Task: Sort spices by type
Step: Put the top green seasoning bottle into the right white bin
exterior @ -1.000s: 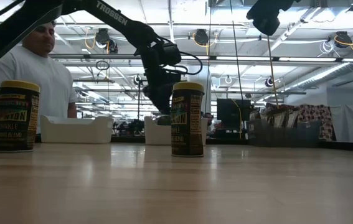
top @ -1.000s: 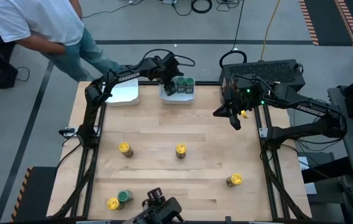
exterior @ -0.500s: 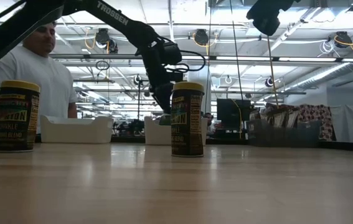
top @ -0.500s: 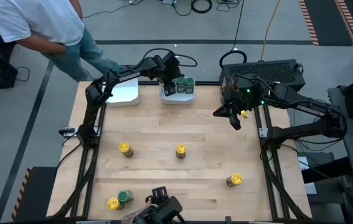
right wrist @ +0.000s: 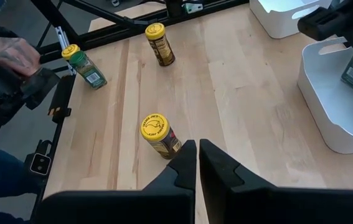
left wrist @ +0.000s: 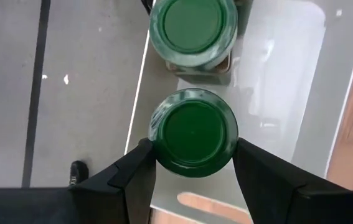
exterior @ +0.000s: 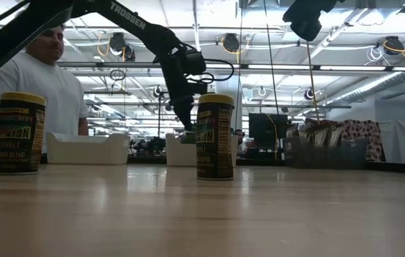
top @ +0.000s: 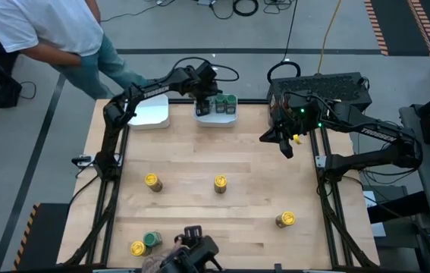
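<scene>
A gap separates the green-lidded jar in the robot's left gripper from the next jar, so the robot should open, close the fingers and push its near side over.
My left gripper reaches into the far white tray, its fingers on either side of a green-lidded jar. A second green-lidded jar stands just beyond it in the same tray, and the high view shows two such jars there. Yellow-lidded jars stand upright on the wood, with a green-lidded one by the last. My right gripper hangs shut above the table's right side. No pointed packets show. My left gripper holds the green-lidded jar at its top, just under the lid's rim, pinched between the two fingers, which come from above pointing down. The jar is upright inside the tray; whether its base rests on the tray floor I cannot tell.
A second white tray sits left of the first at the far edge. A person stands beyond the far left corner. A hand holds a dark device at the near edge. Bare wood lies in the table's middle.
My left gripper has shifted slightly toward the table's far left. The dark device at the near edge has moved a bit. The right arm has kept still.
</scene>
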### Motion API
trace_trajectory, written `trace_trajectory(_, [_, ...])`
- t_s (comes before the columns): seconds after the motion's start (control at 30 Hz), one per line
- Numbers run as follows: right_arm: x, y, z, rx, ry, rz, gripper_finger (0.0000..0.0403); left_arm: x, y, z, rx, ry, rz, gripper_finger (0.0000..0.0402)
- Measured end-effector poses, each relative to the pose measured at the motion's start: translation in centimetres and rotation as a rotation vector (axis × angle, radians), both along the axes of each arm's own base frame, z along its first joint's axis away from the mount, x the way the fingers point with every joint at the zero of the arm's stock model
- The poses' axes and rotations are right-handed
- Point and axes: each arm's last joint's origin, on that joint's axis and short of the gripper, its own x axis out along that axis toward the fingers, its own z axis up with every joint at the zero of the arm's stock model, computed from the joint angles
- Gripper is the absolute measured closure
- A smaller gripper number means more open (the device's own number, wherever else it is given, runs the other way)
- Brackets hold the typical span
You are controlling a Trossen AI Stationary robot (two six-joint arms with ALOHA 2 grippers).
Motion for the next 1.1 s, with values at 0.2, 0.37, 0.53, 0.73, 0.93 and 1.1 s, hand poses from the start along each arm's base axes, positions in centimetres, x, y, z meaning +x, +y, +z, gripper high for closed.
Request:
trace_trajectory(0.2, [0.01, 0.0, 0.01, -0.001, -0.002, 0.0, 0.0403, -0.33, 0.44, 0.05, 0.02, 0.014, -0.026, 0.0194])
trace_trajectory(0.37, [0.05, -0.02, 0.07, -0.003, -0.009, 0.0, 0.0403, -0.34, 0.5, 0.06, 0.044, 0.035, -0.091, 0.0194])
trace_trajectory(0.53, [0.06, -0.02, 0.09, -0.004, -0.012, 0.0, 0.0403, -0.32, 0.47, 0.06, 0.044, 0.034, -0.089, 0.0194])
trace_trajectory(0.73, [0.06, -0.02, 0.09, -0.004, -0.012, 0.0, 0.0403, -0.22, 0.34, 0.06, 0.046, 0.036, -0.091, 0.0191])
trace_trajectory(0.93, [0.07, -0.02, 0.09, -0.005, -0.012, 0.001, 0.0403, -0.24, 0.35, 0.04, 0.048, 0.04, -0.087, 0.0155])
trace_trajectory(1.1, [0.06, -0.02, 0.08, -0.01, -0.012, 0.004, 0.0403, -0.32, 0.42, 0.04, 0.072, 0.063, -0.071, 0.0112])
